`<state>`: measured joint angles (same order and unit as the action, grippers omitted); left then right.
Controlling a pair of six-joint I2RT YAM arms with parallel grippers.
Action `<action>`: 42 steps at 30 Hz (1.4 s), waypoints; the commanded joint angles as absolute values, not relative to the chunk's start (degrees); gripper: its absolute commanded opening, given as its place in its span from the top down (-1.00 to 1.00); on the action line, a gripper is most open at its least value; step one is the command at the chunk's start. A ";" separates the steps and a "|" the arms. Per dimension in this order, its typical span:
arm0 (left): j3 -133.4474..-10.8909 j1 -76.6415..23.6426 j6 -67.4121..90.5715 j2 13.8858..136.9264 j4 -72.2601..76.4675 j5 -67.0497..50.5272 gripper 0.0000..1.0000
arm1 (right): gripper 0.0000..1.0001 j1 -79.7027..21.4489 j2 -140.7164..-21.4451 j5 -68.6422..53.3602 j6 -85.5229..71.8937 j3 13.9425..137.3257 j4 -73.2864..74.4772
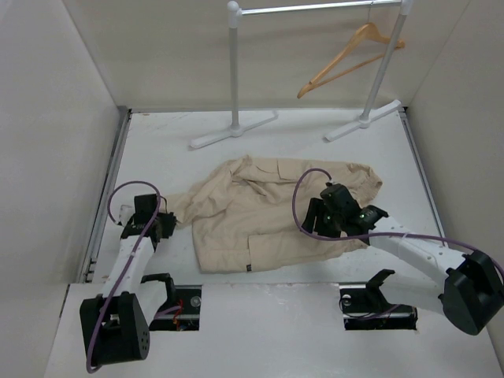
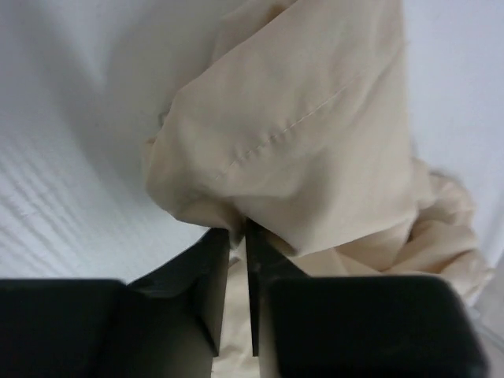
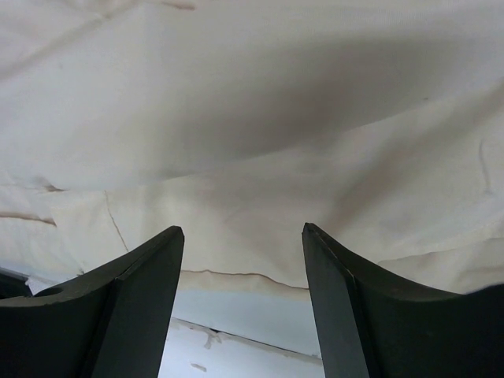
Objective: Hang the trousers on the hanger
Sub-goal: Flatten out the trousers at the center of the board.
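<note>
The trouser leg in the left gripper (image 1: 192,205) runs bunched up next to the near leg, so the robot should swing it toward the rack's foot and lay it flat first.
The beige garment lies crumpled on the white table in the middle of the top view. My left gripper (image 1: 165,223) is at its left edge, shut on a fold of the garment (image 2: 291,134), which bunches just past the fingertips in the left wrist view. My right gripper (image 1: 321,223) is over its right part, open, its fingers (image 3: 150,268) spread over the cloth edge (image 3: 252,189) with the table showing between them. The tan wooden hanger (image 1: 350,59) hangs tilted on the rack at the back right.
A white tube rack (image 1: 315,9) stands at the back on two flat feet (image 1: 232,130). White walls close in the table on the left, back and right. Two dark slots (image 1: 378,303) sit in the near shelf by the arm bases.
</note>
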<state>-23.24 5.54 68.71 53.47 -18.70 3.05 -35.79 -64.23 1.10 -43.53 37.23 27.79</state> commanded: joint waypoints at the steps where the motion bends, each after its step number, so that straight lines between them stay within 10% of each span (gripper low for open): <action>1: -23.03 6.28 69.08 52.22 -12.30 2.55 0.87 | -0.35 -36.34 -63.98 1.23 -44.47 35.86 23.82; 17: -73.36 -6.63 65.93 35.58 -54.84 17.30 1.00 | -0.39 -31.60 -71.37 2.72 -45.35 36.03 20.39; 32: -76.28 8.91 60.90 71.06 -24.55 11.53 0.98 | -0.51 -15.88 -63.81 2.29 -40.96 43.76 25.48; 42: -105.71 13.67 59.51 109.92 -22.76 8.53 0.94 | -0.52 2.84 -78.47 3.77 -39.98 58.35 23.83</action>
